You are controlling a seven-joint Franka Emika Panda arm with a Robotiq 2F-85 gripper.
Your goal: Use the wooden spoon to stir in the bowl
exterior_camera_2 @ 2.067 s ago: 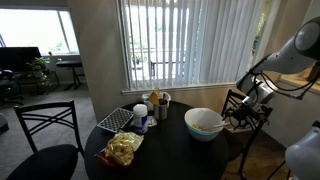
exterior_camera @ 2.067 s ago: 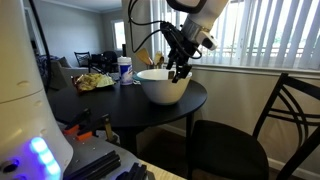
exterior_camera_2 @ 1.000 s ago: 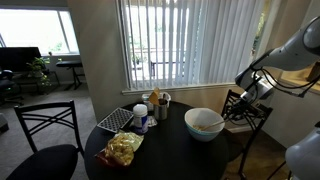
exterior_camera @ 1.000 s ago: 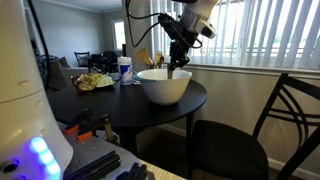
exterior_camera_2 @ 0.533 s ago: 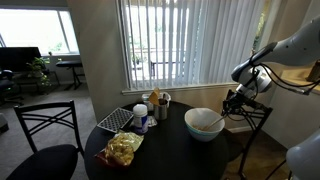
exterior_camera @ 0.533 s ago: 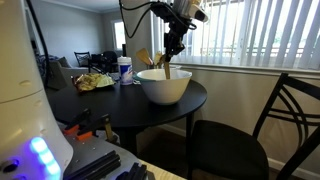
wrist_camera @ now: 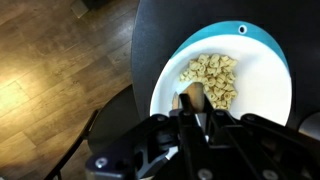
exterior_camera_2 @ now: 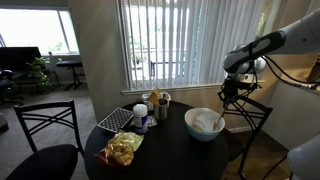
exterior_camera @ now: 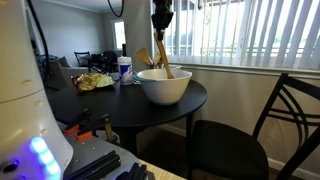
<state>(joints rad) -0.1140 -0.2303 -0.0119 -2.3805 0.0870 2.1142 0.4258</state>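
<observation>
Next, I should raise my gripper a little and keep the wooden spoon's end inside the bowl (exterior_camera_2: 224,126), because the pasta in there is still to be stirred.
The large white bowl (exterior_camera: 163,86) stands on the round black table (exterior_camera: 110,103); it also shows in the exterior view from the window side (exterior_camera_2: 204,124). From the wrist, the bowl (wrist_camera: 262,88) has a blue rim and holds tan food pieces (wrist_camera: 210,78). My gripper (exterior_camera: 161,22) hangs high above the bowl, shut on the top of the wooden spoon (exterior_camera: 164,58). The spoon stands nearly upright with its lower end inside the bowl. In the wrist view the spoon (wrist_camera: 190,98) runs down between my fingers, the gripper (wrist_camera: 192,114) right over the food.
Behind the bowl stand bunched wooden utensils (exterior_camera: 146,58) and a white-and-blue canister (exterior_camera: 124,70). A snack bag (exterior_camera_2: 123,148) and a wire rack (exterior_camera_2: 118,119) lie on the table's far side. Black chairs (exterior_camera: 268,125) (exterior_camera_2: 45,135) flank the table. Window blinds hang behind.
My gripper has risen and swung in over the bowl with the spoon. The spoon has gone from leaning at the bowl's side to nearly upright inside it.
</observation>
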